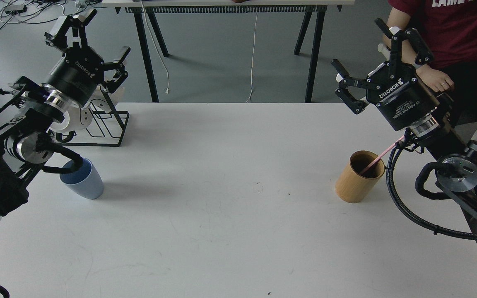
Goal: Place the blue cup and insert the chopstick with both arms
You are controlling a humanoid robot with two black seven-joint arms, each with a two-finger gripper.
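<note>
The pink chopstick (381, 156) has room around it in the bamboo cylinder's wide opening (364, 163), so it will slide out alone when my right gripper lifts it.
The blue cup (83, 180) stands upright near the table's left edge, partly behind a black cable of my left arm. The pink chopstick (381, 156) leans out of a tan bamboo cylinder (359, 176) at the right side of the table, its upper end passing behind my right arm. My left gripper (87, 39) hangs open well above and behind the cup, over the wire rack, holding nothing. My right gripper (381, 58) is open too, raised above and behind the bamboo cylinder, empty.
A black wire rack (104, 120) with white mugs stands at the table's back left corner, under my left gripper. A person in a red shirt (449, 29) sits beyond the right rear corner, hand close to my right gripper. Another table's legs (313, 49) stand behind.
</note>
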